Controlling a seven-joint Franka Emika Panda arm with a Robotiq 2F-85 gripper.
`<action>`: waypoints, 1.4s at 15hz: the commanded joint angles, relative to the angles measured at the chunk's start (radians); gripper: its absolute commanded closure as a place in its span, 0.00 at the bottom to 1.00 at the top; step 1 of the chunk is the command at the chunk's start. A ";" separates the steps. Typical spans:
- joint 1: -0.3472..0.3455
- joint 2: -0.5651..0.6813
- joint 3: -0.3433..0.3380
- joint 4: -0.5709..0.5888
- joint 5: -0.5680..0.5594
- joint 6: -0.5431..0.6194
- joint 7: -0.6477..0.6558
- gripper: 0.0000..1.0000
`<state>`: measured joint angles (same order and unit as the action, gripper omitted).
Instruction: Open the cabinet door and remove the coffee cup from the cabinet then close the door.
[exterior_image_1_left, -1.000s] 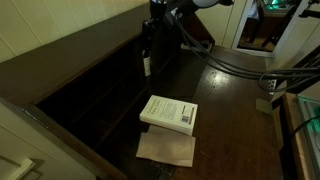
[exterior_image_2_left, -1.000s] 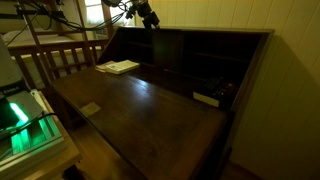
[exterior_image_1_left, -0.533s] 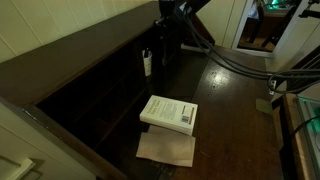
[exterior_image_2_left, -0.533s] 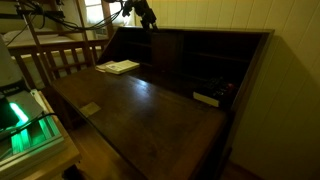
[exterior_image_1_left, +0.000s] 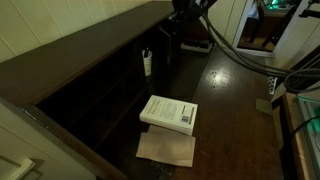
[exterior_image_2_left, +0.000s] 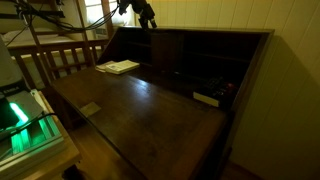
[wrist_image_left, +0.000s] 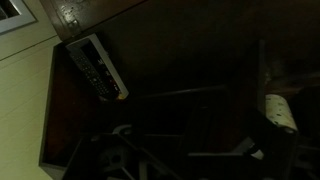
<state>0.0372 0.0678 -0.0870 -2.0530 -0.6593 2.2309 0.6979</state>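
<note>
The coffee cup stands past the dark upright panel (wrist_image_left: 262, 75), and my gripper points into the compartment beside that panel. Next, I move across toward the cup's side (wrist_image_left: 279, 110).
The long dark cabinet (exterior_image_1_left: 95, 75) runs along the wall and shows in both exterior views (exterior_image_2_left: 215, 50). The small white coffee cup (exterior_image_1_left: 146, 62) stands upright in a shelf compartment, a thin dark stick poking out. It shows pale at the right edge of the wrist view (wrist_image_left: 281, 112). A dark upright panel (exterior_image_1_left: 170, 45) next to the cup looks like the cabinet door; its position is too dark to tell. My gripper (exterior_image_1_left: 186, 10) hangs in front of the cabinet, up and right of the cup, not touching it. It also shows in an exterior view (exterior_image_2_left: 143, 12). Its jaws are open.
A thick white book (exterior_image_1_left: 168, 113) lies on the dark desk surface, with a brown paper sheet (exterior_image_1_left: 166, 149) beside it. A thick black book (exterior_image_2_left: 207, 98) with a black remote control on top lies at the far end of the desk. Black cables (exterior_image_1_left: 235, 60) trail from the arm. A wooden railing (exterior_image_2_left: 60, 60) stands behind.
My gripper has moved up and away from the cup toward the top of the cabinet. The cup has stayed in its compartment.
</note>
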 joint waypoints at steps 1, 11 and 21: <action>-0.030 -0.057 0.007 -0.084 -0.029 0.062 -0.008 0.00; -0.052 -0.080 0.019 -0.112 0.018 0.325 0.011 0.00; -0.070 0.011 -0.002 -0.141 0.033 0.473 0.002 0.00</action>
<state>-0.0249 0.0650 -0.0836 -2.1768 -0.6522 2.6503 0.7056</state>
